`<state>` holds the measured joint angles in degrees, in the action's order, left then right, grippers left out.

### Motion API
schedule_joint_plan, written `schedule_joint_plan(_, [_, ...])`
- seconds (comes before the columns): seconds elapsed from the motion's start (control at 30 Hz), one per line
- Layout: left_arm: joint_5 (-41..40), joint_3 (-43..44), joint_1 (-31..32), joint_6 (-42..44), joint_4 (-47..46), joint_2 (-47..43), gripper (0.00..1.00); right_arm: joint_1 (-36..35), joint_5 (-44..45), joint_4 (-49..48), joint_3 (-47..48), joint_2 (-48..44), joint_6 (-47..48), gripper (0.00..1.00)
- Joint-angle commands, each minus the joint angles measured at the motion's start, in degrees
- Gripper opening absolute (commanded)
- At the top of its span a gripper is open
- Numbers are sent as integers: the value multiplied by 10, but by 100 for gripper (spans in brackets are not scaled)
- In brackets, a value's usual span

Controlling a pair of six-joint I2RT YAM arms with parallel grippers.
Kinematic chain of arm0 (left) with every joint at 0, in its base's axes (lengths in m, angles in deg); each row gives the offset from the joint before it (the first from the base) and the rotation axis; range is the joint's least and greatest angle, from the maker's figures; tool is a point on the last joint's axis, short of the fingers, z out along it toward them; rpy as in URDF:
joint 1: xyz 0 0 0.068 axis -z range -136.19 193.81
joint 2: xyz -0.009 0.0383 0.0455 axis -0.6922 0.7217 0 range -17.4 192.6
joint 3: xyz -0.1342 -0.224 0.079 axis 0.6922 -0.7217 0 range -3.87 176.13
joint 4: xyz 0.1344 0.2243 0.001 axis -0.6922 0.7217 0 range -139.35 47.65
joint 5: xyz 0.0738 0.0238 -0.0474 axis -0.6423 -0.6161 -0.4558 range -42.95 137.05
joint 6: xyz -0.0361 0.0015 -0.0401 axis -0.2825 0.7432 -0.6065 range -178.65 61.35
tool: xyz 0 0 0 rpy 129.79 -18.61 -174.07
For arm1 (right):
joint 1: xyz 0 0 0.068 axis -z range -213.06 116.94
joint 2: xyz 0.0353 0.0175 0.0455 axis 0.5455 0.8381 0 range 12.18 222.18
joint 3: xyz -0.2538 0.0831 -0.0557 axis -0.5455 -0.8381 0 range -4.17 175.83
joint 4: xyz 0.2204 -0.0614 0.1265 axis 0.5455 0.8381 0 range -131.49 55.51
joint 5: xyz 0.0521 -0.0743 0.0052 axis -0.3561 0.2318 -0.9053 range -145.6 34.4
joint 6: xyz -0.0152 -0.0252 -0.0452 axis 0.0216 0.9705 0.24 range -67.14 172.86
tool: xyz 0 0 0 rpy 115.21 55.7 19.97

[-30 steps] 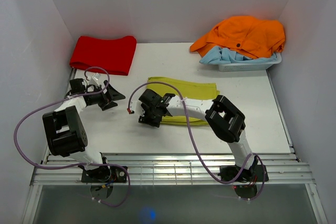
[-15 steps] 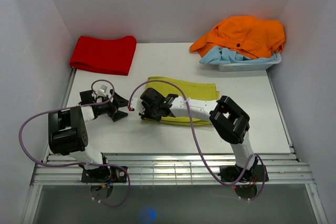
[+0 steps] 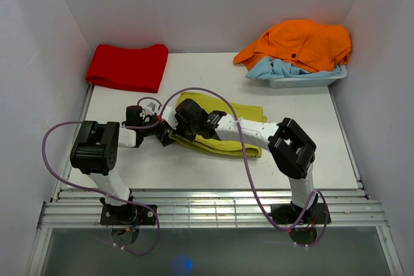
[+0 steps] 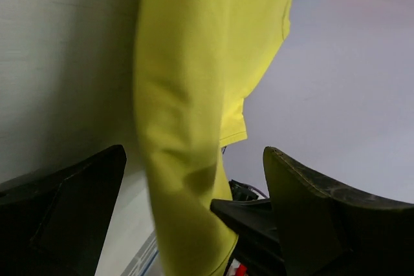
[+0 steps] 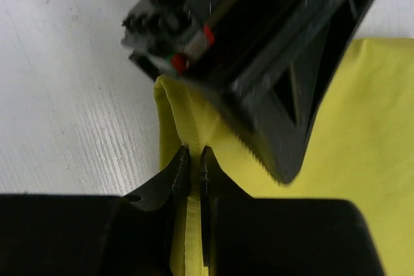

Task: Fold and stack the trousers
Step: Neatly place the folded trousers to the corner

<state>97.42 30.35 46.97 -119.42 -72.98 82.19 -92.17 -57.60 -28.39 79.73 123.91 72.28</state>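
Next, my right gripper hands over the trousers' end (image 3: 174, 138) and takes the trousers' opposite end (image 3: 255, 152), because it is pinching the first end next to my left gripper.
The yellow-green trousers (image 3: 242, 127) lie folded mid-table. My right gripper (image 3: 173, 135) is at their left end, shut on a pinched fold of the fabric edge, as the right wrist view shows (image 5: 194, 159). My left gripper (image 3: 162, 132) reaches in from the left, close against the right one, and stands wide open. In the left wrist view the trousers (image 4: 194, 63) hang between its spread fingers (image 4: 71, 211), which do not press on the cloth. The left gripper's black body (image 5: 272, 63) fills the top of the right wrist view.
A folded red cloth (image 3: 127, 66) lies at the back left. A white tray (image 3: 304, 82) at the back right holds an orange garment (image 3: 301, 43) over a light blue one (image 3: 272, 68). Purple cables loop above both arms. White walls enclose the table.
The right gripper has shut on the trousers' left edge and moved slightly back. The left arm has swung right from the table's left side up to that same end.
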Motion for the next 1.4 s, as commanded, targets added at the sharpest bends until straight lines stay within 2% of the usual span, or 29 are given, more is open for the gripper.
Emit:
schedule_joint_plan(0.0, [-15,-17,37,-110,-142,-7,98,1,15,-68,27,0,-22,8])
schedule_joint_plan(0.13, [-31,-32,58,-166,-183,0,97,1,65,-95,29,12,-43,8])
schedule_joint_plan(0.2, [-42,-38,61,-195,-201,5,91,1,81,-106,34,17,-50,8])
schedule_joint_plan(0.3, [-45,-34,67,-204,-210,19,77,1,89,-118,34,18,-53,8])
schedule_joint_plan(0.33, [-45,-30,67,-204,-211,24,65,2,84,-119,36,19,-54,8])
schedule_joint_plan(0.4, [-38,-27,67,-202,-218,35,53,1,78,-114,37,12,-53,9])
schedule_joint_plan(0.47, [-38,-17,66,-200,-224,48,47,2,66,-105,29,-7,-49,18])
schedule_joint_plan(0.5, [-34,-11,64,-194,-224,54,45,2,60,-100,25,-18,-48,27])
schedule_joint_plan(0.57, [-29,13,62,-187,-228,76,37,2,54,-83,13,-47,-46,31])
schedule_joint_plan(0.63, [-24,27,60,-177,-232,93,28,3,53,-67,-8,-73,-42,40])
schedule_joint_plan(0.67, [-22,40,60,-173,-232,98,21,4,53,-64,-20,-103,-39,43])
schedule_joint_plan(0.7, [-21,45,60,-169,-232,103,19,5,53,-62,-32,-119,-33,46])
schedule_joint_plan(0.77, [-17,60,60,-160,-232,114,17,11,41,-37,-55,-155,-32,46])
schedule_joint_plan(0.8, [-15,66,60,-151,-230,117,13,15,37,-27,-62,-166,-32,46])
schedule_joint_plan(0.87, [-15,81,58,-116,-204,118,6,38,-3,-11,-81,-198,-43,46])
schedule_joint_plan(0.9, [-14,99,59,-98,-195,115,0,51,-20,10,-87,-209,-48,46])
schedule_joint_plan(0.97, [-25,130,60,-11,-113,106,0,102,-69,20,-99,-235,-66,47])
schedule_joint_plan(1.1, [-111,271,66,204,124,101,0,212,-121,28,-131,-248,-62,47])
schedule_joint_plan(1.13, [-148,344,69,248,219,106,0,225,-123,27,-135,-251,-61,47])
schedule_joint_plan(1.17, [-177,380,71,291,263,110,0,236,-128,27,-137,-254,-58,47])
schedule_joint_plan(1.2, [-241,411,75,357,292,113,0,250,-133,27,-137,-256,-56,47])
schedule_joint_plan(1.23, [-271,455,76,382,323,118,0,255,-134,28,-137,-258,-54,47])
schedule_joint_plan(1.3, [-327,492,75,447,343,124,0,262,-133,24,-137,-263,-49,47])
schedule_joint_plan(1.37, [-346,537,75,491,356,133,0,268,-133,24,-133,-264,-47,47])
